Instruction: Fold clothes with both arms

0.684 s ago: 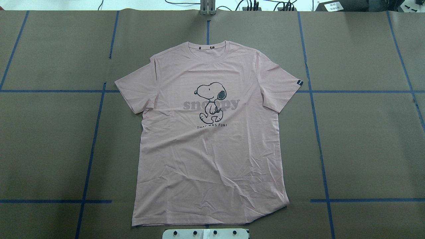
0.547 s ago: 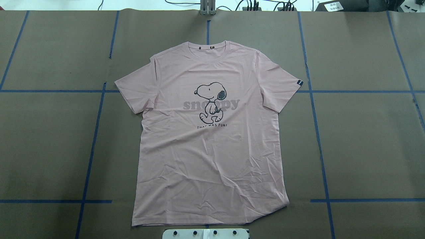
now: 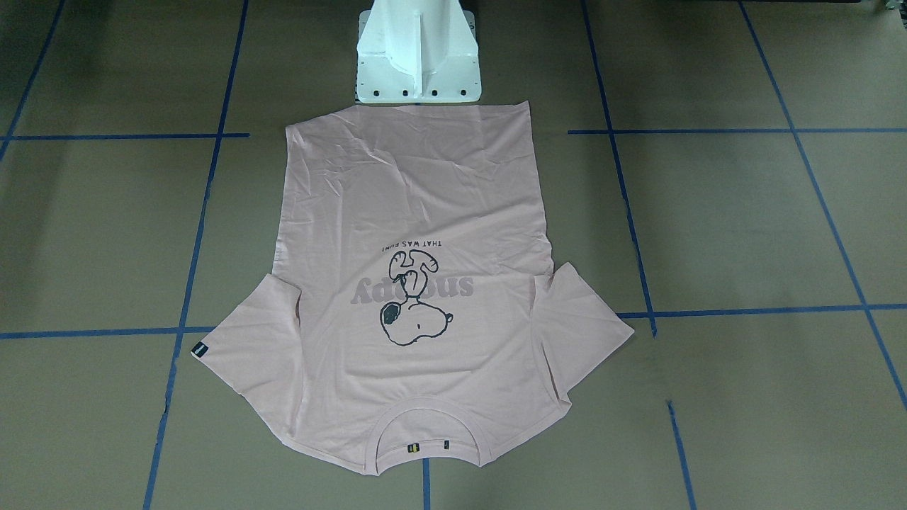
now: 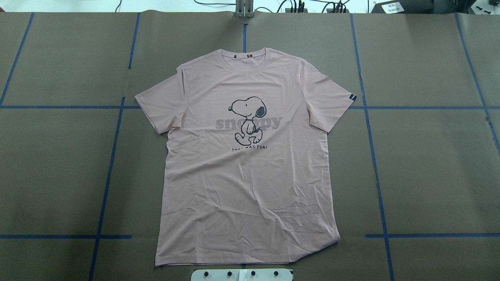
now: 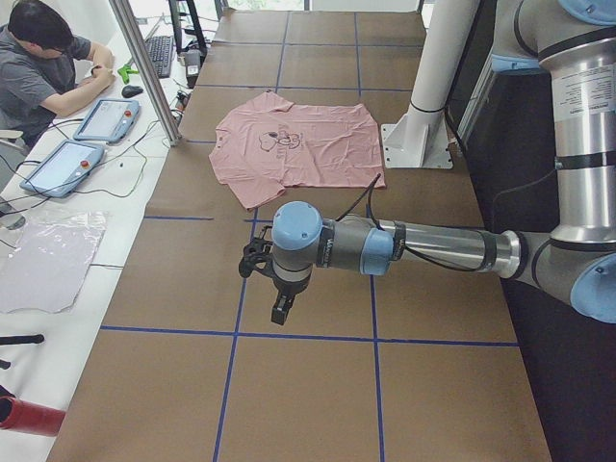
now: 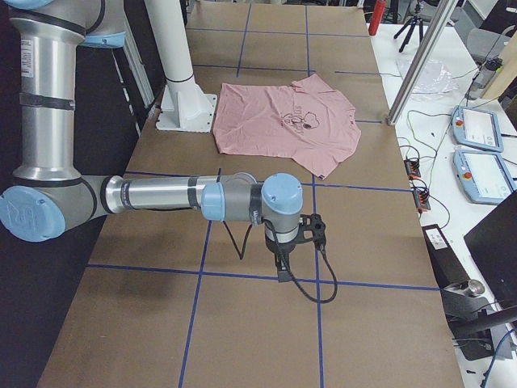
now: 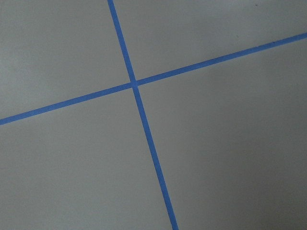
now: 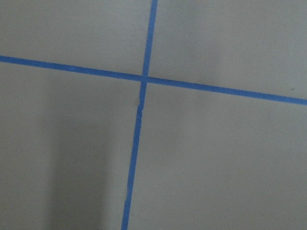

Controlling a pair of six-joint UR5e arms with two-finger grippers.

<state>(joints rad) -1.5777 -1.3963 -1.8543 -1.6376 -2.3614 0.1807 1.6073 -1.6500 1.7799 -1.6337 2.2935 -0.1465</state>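
Note:
My right gripper keeps going toward the tagged corner until its fingers close there, because the black-tagged sleeve lies flat and spread out away from the T-shirt's body.
A pale pink T-shirt (image 4: 250, 183) lies flat and face up in the middle of the table, collar at the far side and hem near the robot's base. Its cartoon dog print (image 4: 248, 117) and black sleeve tag (image 4: 352, 97) show. The same T-shirt (image 3: 418, 205) is unfolded in the front-facing view, and it also appears as the T-shirt (image 5: 298, 144) and the T-shirt (image 6: 283, 121) in the side views. My left gripper (image 5: 279, 313) hangs over bare table far from the shirt, and so does my right gripper (image 6: 281, 271). I cannot tell whether either is open or shut. Both wrist views show only table and tape.
The table is covered in brown paper (image 4: 429, 168) with blue tape lines (image 4: 373, 156). The white pedestal base (image 3: 418, 53) stands at the shirt's hem. A person (image 5: 43, 58) sits at a side desk with tablets (image 5: 63, 166). A metal post (image 5: 144, 67) rises at the table's edge.

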